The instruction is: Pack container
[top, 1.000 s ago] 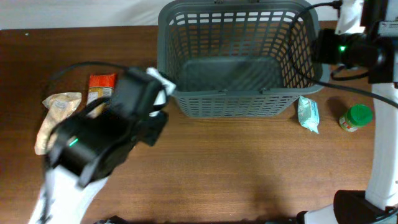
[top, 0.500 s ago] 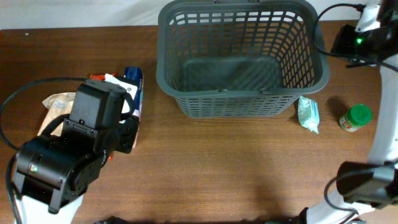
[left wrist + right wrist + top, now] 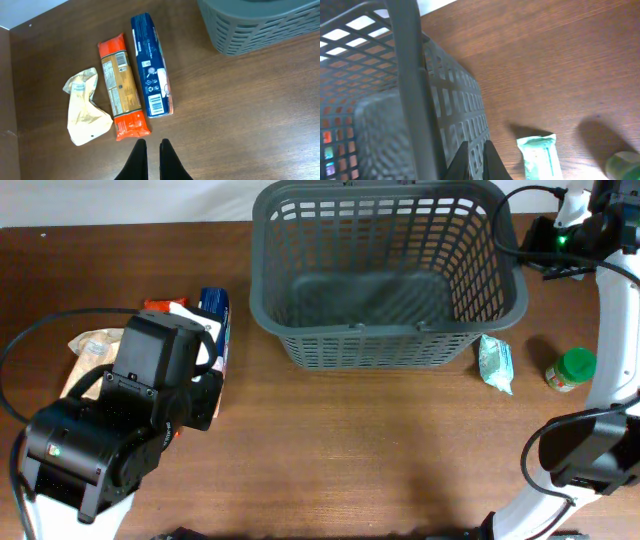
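Note:
My right gripper should push the basket's side [image 3: 503, 288] toward the blue packet, because the basket's corner crowds the teal packet [image 3: 495, 364]. Then it should back away and open.
The container [image 3: 385, 345] is a large dark grey slotted basket at the back centre, with nothing in it; it also shows in the left wrist view [image 3: 260, 25] and the right wrist view [image 3: 405, 75]. My left gripper [image 3: 152, 144] is shut and empty, above bare table just in front of an orange packet [image 3: 121, 85], a blue packet [image 3: 150, 65] and a beige pouch [image 3: 85, 107]. My right gripper [image 3: 476, 146] is shut and empty, beside the basket's right wall, below its rim. A teal packet [image 3: 496, 363] lies right of the basket, also in the right wrist view [image 3: 540, 155].
A green-lidded jar [image 3: 573, 370] stands right of the teal packet. The left arm's bulk [image 3: 120, 430] covers part of the left groceries in the overhead view. Black cables run along both arms. The table's back edge lies behind the basket.
The left arm has pulled back from the basket's front left corner towards the left front, uncovering the blue packet. The right wrist has moved down towards the back right.

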`<state>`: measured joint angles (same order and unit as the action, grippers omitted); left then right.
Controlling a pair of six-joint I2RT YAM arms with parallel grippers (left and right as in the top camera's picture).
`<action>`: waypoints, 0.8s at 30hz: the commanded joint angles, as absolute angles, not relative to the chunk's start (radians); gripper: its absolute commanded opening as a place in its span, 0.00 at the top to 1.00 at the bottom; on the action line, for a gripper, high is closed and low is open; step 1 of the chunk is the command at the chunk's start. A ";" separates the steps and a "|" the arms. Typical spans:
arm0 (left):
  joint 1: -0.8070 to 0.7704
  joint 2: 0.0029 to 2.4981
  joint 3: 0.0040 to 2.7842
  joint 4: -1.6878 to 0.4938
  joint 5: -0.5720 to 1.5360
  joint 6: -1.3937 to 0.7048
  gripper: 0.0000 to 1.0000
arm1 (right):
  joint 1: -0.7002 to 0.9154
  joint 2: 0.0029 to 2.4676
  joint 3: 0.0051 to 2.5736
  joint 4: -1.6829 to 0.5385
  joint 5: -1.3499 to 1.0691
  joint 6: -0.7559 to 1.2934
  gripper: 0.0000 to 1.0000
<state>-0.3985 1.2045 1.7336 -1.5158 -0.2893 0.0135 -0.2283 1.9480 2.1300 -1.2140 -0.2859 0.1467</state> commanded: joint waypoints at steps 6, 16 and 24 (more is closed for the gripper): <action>-0.393 1.212 1.738 -1.520 -0.304 -0.001 0.98 | -0.202 1.950 2.143 -1.196 -0.364 0.142 0.96; -0.393 1.217 1.738 -1.520 -0.304 -0.001 0.98 | -0.146 1.950 2.143 -1.195 -0.363 0.131 0.96; -0.393 1.218 1.738 -1.519 -0.308 -0.001 0.98 | -0.139 1.950 2.143 -1.213 -0.356 0.131 0.96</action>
<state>-0.3985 1.2156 1.7336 -1.5158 -0.2893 0.0135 -0.1486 1.9480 2.1300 -1.2007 -0.3305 0.1349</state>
